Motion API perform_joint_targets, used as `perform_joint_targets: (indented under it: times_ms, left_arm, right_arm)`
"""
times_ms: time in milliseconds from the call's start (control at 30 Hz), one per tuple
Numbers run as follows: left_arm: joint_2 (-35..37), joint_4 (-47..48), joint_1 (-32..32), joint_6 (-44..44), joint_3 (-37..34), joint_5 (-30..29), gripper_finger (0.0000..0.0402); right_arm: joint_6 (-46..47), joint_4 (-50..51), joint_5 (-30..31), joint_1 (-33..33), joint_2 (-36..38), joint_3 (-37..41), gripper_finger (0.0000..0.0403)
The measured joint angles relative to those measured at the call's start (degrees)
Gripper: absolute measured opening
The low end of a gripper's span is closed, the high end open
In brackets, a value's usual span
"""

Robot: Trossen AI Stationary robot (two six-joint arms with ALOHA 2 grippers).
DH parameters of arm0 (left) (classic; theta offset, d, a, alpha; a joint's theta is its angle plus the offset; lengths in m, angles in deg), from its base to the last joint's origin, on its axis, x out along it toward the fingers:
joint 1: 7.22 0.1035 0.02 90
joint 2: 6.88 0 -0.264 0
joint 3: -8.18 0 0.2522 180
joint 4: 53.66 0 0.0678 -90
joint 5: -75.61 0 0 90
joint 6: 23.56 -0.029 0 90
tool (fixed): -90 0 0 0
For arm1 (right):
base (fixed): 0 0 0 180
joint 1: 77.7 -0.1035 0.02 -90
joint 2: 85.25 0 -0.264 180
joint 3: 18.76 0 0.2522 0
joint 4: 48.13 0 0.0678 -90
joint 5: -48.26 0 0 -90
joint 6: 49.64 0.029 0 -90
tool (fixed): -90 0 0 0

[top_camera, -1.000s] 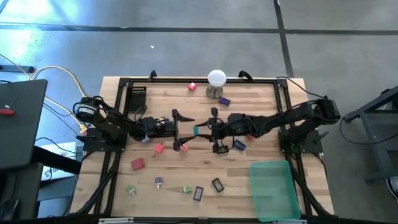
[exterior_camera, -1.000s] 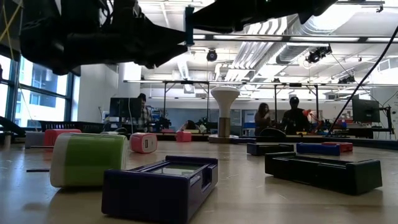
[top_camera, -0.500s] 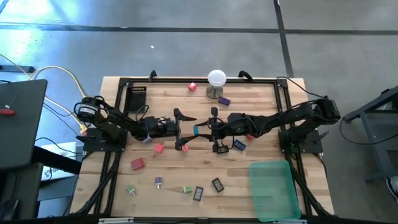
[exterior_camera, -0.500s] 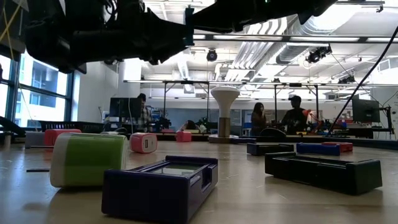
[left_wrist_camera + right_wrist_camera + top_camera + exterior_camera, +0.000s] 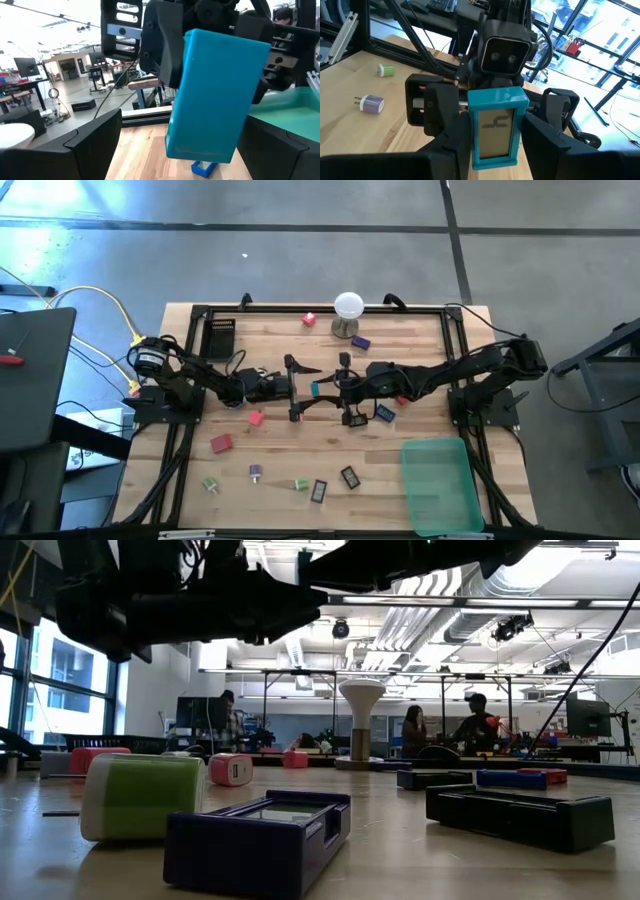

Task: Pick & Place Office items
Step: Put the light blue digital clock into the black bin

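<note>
The robot's right gripper is too far away to reach the black basket point(image 5: 221, 338), so the left gripper should take over the teal item point(image 5: 212, 95) and bring the item to the basket.
A teal office item with a small screen point(image 5: 495, 125) hangs above the table's middle point(image 5: 315, 389). My right gripper point(image 5: 495, 156) is shut on it and reaches in from the table's right point(image 5: 324, 390). My left gripper point(image 5: 293, 391) faces it from the left, open wide. The left fingers point(image 5: 95, 145) stand on either side of the item's plain teal back point(image 5: 215, 95), apart from it. Other office items lie flat on the wood: a red one point(image 5: 221, 443), a pink one point(image 5: 256, 418), a blue one point(image 5: 385, 413) and a purple one point(image 5: 361, 342). My right gripper pinches the teal item's two long side edges point(image 5: 470, 150) between its two fingers point(image 5: 445, 150), at the item's upper end. The fingers come level from the table's right. The item stands roughly upright, screen toward the right arm, lifted clear of the table.
A green tray point(image 5: 437, 480) sits at the near right. A white flared top on a brown stem point(image 5: 347, 308) is at the far middle. Several small items lie along the near edge, among them a purple case point(image 5: 260, 840) and a green-and-white piece point(image 5: 140, 795).
My left gripper has moved a little toward the table's right, closer to the teal item, staying open. The right gripper and the item have kept still.
</note>
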Motion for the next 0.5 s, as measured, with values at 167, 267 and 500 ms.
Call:
perform_joint_targets:
  times_ms: [167,267,500]
  left_arm:
    - [0.00,0.57,0.00,1.48,0.00,0.00,0.0332]
    - [0.00,0.61,0.00,1.52,0.00,0.01,0.0299]
    - [0.00,0.92,-0.04,2.36,0.00,0.23,0.0196]
  right_arm:
    - [-0.01,0.68,-0.01,0.00,0.00,0.00,0.0133]
    - [-0.01,0.80,-0.01,0.00,0.00,0.00,0.0133]
    - [-0.04,1.95,0.29,0.05,0.03,0.00,0.0133]
